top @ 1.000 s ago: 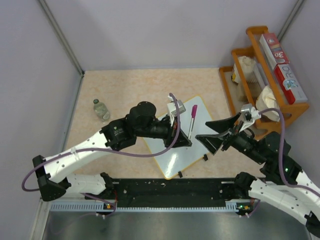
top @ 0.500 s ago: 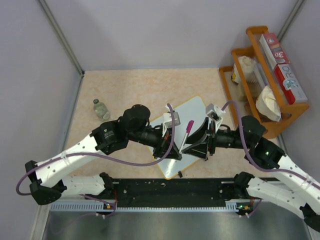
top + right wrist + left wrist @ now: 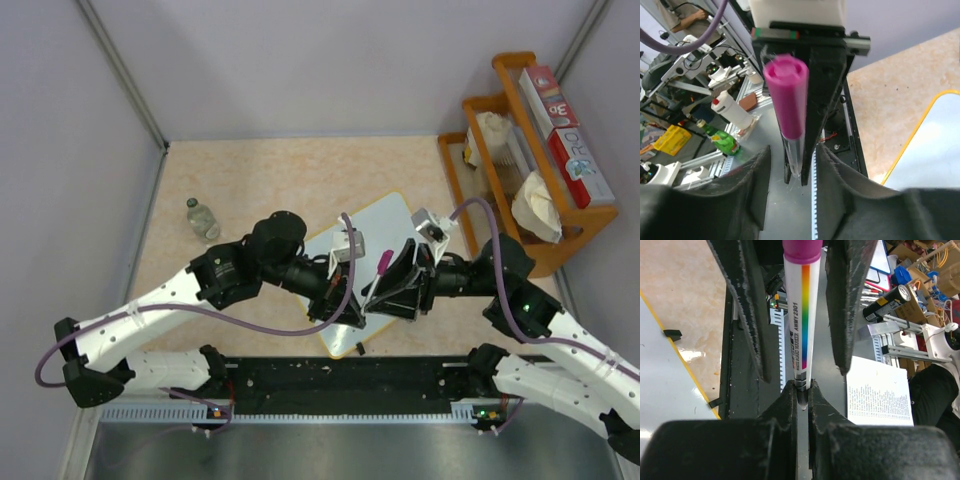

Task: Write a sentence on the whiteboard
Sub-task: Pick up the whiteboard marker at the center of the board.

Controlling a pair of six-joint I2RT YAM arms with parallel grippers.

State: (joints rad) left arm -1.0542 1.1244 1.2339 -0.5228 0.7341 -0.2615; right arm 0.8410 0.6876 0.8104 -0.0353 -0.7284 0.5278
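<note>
I should close my right gripper on the marker (image 3: 385, 261) next, before my left gripper lets go, because the marker already stands between my right gripper's fingers.
My left gripper (image 3: 350, 300) (image 3: 802, 387) is shut on the tip end of a white marker (image 3: 802, 315) with a rainbow stripe and a pink cap (image 3: 384, 262) (image 3: 787, 95). It holds the marker in the air over the whiteboard (image 3: 392, 215) (image 3: 660, 370) (image 3: 935, 145), white with a yellow rim. My right gripper (image 3: 385, 290) (image 3: 792, 150) faces it. Its fingers (image 3: 747, 310) stand either side of the marker's capped end, with a gap showing on each side. No sentence shows on the parts of the board that I see.
A small glass bottle (image 3: 203, 218) stands on the beige table at the left. A wooden rack (image 3: 500, 150) with boxes and white bundles stands at the right wall. The black base rail (image 3: 340, 375) runs along the near edge.
My right arm swung left from beside the board to the marker, and its jaws narrowed around the capped end. The left arm drew the marker a little nearer and lower.
</note>
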